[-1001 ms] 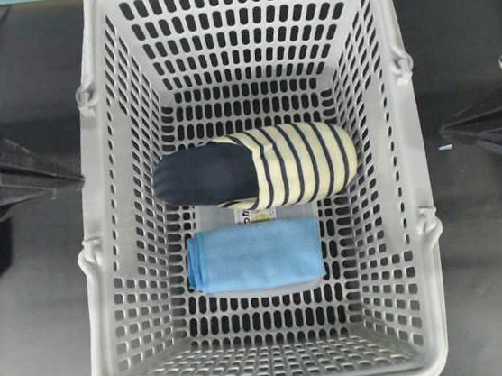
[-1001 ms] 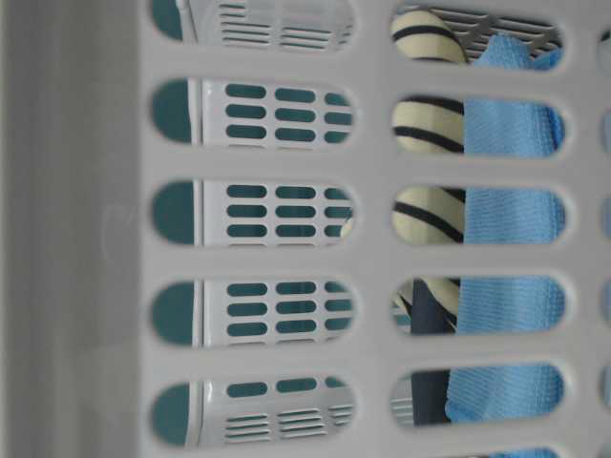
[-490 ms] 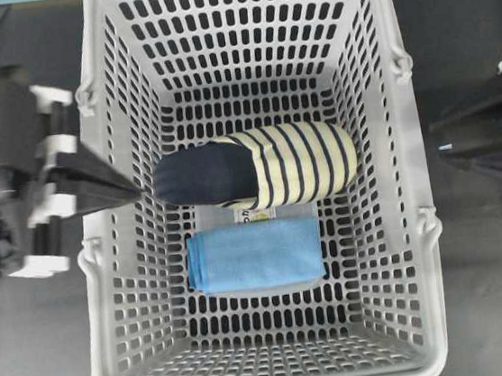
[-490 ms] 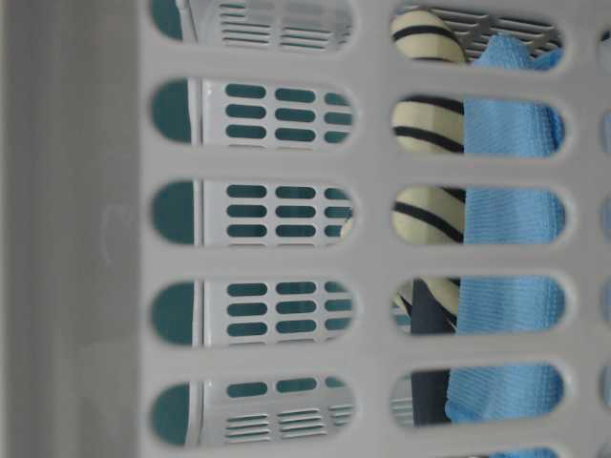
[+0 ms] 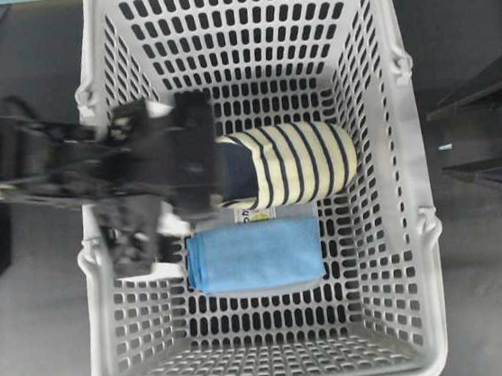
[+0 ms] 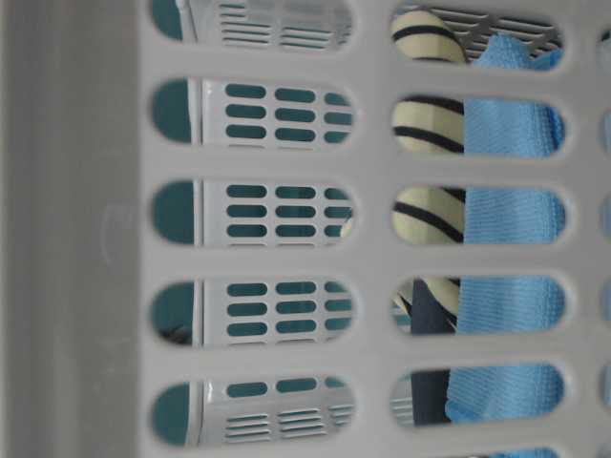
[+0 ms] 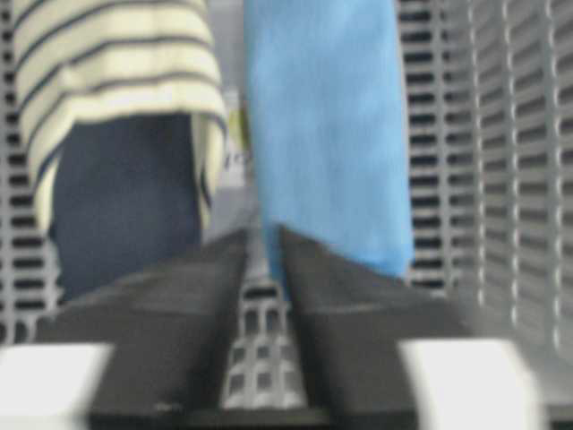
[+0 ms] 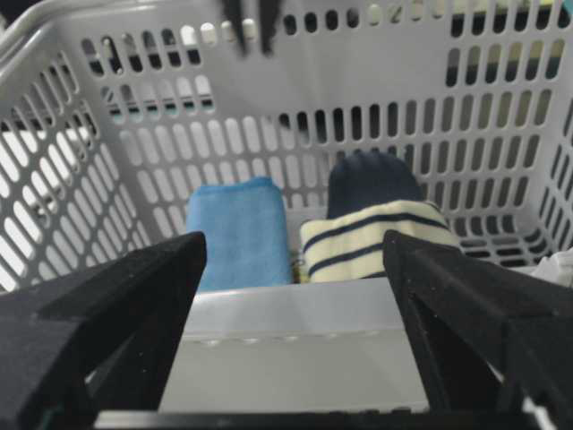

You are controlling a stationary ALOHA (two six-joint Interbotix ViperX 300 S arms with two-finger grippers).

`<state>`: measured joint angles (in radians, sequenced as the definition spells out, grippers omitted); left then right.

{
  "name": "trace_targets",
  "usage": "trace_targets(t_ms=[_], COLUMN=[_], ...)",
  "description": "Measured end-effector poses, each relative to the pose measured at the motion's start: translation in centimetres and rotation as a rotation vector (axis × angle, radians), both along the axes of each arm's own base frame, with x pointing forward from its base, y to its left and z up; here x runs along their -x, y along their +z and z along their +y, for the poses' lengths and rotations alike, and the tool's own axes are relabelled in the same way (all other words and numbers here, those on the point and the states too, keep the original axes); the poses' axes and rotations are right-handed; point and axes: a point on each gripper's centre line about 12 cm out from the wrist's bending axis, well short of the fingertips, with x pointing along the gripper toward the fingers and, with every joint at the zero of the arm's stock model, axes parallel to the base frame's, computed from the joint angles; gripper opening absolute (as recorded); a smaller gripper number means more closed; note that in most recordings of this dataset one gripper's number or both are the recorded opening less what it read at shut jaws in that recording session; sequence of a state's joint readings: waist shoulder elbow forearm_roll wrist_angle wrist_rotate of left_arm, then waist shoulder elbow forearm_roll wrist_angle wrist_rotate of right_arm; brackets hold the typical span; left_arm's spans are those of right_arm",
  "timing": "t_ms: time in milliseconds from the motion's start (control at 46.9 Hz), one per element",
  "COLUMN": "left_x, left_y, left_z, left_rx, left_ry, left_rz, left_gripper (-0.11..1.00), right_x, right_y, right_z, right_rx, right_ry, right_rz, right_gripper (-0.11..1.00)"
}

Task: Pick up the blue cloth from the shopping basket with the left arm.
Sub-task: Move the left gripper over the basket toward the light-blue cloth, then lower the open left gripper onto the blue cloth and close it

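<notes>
The blue cloth lies clear of the striped roll (image 5: 259, 213), so the robot's left gripper should go on over the cloth's middle (image 5: 257, 255), then go down and close across the cloth's narrow width.
The blue cloth (image 5: 255, 255) lies folded flat on the floor of the shopping basket (image 5: 429, 249), just in front of a striped roll. My left arm (image 5: 67, 164) reaches over the basket's left wall, blurred by motion. In the left wrist view my left gripper (image 7: 264, 235) hovers at the near end of the blue cloth (image 7: 327, 125), its jaws a narrow gap apart with only basket floor between them. My right gripper (image 8: 294, 251) stands wide open outside the right rim, holding nothing. The blue cloth (image 8: 237, 228) also shows in that view.
A rolled navy and cream-striped fabric (image 5: 303, 164) lies right behind the cloth, with a small white label (image 5: 254, 215) between them. The basket's tall slotted walls (image 6: 76, 239) enclose both. Dark table surrounds the basket.
My left arm has swung from outside the basket over its left wall and down toward the cloth, its jaws parting slightly. The right gripper's jaws have spread wide. Cloth and roll have not moved.
</notes>
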<state>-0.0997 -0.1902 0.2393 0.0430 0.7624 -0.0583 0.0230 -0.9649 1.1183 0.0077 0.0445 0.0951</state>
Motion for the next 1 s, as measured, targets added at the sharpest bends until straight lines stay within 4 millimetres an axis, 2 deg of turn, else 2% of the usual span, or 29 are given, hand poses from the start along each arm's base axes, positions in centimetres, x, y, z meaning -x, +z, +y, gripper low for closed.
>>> trace_targets(t_ms=[128, 170, 234, 533, 724, 810, 1001], left_x=[-1.9, -2.4, -3.2, -5.5, -6.1, -6.2, -5.9], left_y=[-1.4, -1.8, -2.8, -8.2, -11.7, -12.6, -13.4], left_z=[-0.7, -1.1, -1.6, -3.2, -3.3, -3.4, -3.3], left_rx=[-0.008, -0.009, -0.010, -0.004, 0.008, 0.006, 0.007], left_ry=[-0.017, -0.025, -0.033, -0.035, -0.005, -0.003, 0.002], left_rz=[0.036, 0.047, 0.068, 0.189, 0.262, 0.279, 0.297], left_gripper=[0.75, 0.83, 0.90, 0.90, 0.90, 0.90, 0.88], right_x=[0.0, 0.0, 0.0, 0.1, 0.2, 0.2, 0.3], right_y=[0.0, 0.1, 0.1, -0.2, -0.2, -0.3, -0.7], right_z=[0.0, 0.0, 0.0, 0.0, 0.0, 0.0, 0.0], right_rx=[0.000, -0.003, -0.002, 0.000, -0.002, 0.000, -0.001], right_ry=[0.000, -0.001, 0.000, 0.000, 0.000, 0.000, 0.000], right_rz=[-0.002, -0.003, -0.003, 0.000, -0.008, -0.006, 0.000], right_gripper=[0.77, 0.77, 0.77, 0.77, 0.77, 0.76, 0.76])
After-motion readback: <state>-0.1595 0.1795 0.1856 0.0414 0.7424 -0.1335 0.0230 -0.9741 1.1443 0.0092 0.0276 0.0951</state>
